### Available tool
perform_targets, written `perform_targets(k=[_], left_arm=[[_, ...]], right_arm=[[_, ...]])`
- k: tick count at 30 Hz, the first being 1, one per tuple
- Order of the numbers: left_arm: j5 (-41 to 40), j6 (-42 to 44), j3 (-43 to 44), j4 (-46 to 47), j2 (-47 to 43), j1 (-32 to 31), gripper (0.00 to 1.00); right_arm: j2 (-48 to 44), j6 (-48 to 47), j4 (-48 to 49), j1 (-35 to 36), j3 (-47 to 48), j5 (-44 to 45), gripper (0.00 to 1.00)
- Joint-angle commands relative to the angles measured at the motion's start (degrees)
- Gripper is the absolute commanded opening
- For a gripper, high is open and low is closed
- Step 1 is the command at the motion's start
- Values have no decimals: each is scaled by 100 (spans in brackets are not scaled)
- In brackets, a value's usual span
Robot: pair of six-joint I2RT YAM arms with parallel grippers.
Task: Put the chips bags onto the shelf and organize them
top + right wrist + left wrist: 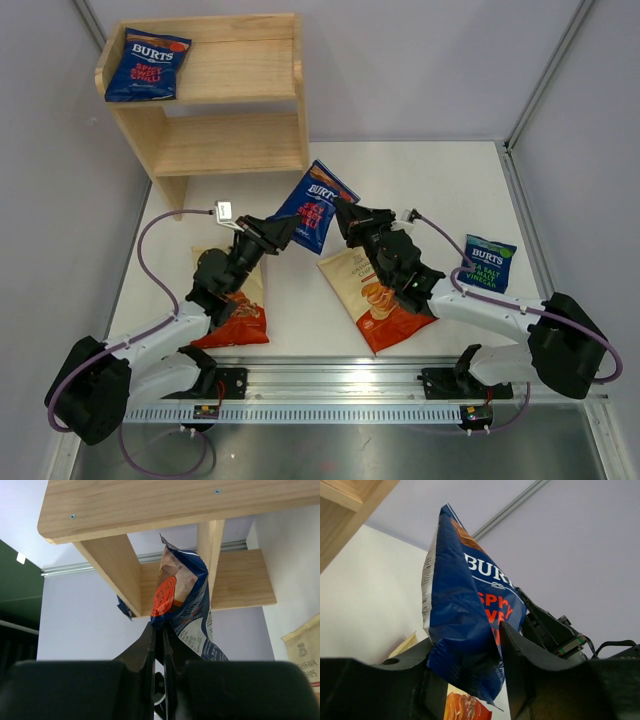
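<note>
The blue BURTS bag's edge (337, 199) is pinched in my right gripper far from the shelf, so next I pass my left gripper the bag for the top level (222, 72).
A dark blue BURTS chips bag (315, 205) hangs in the air over the table's middle, held between both grippers. My right gripper (343, 210) is shut on its right edge, and the right wrist view shows the fingers pinching the bag (182, 590) at the seam (161, 627). My left gripper (290, 228) has its jaws round the bag's lower left corner, with the bag (465, 605) filling the gap and touching both fingers (467, 642). The wooden shelf (245, 65) stands at the back left with another blue BURTS bag (148, 65) on its top tier.
A cream bag with a red-orange bottom (372, 295) lies under the right arm. A second one (237, 312) lies partly under the left arm. A green-topped BURTS bag (487, 262) lies at the right. The shelf's lower tier (230, 145) holds nothing.
</note>
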Motion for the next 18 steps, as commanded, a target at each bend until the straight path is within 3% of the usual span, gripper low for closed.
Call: perform_targets(k=[1, 2, 7, 12, 15, 16, 18], left_arm=[[-363, 184, -34, 338, -196, -30, 36], [-372, 210, -25, 294, -222, -30, 22], [-345, 377, -104, 232, -722, -21, 8], [13, 570, -60, 118, -1293, -3, 0], [234, 641, 185, -303, -1689, 14, 0], [313, 632, 247, -417, -1795, 23, 0], [619, 606, 379, -646, -2031, 67, 0]], right_arm=[[127, -67, 591, 197, 338, 148, 0], [154, -102, 617, 197, 356, 86, 0], [-21, -671, 591, 188, 286, -19, 3], [-320, -1595, 478, 48, 233, -502, 72], [-549, -1913, 503, -478, 76, -1555, 79], [-619, -1930, 529, -706, 49, -2445, 79], [-654, -1904, 529, -1302, 40, -3399, 80]])
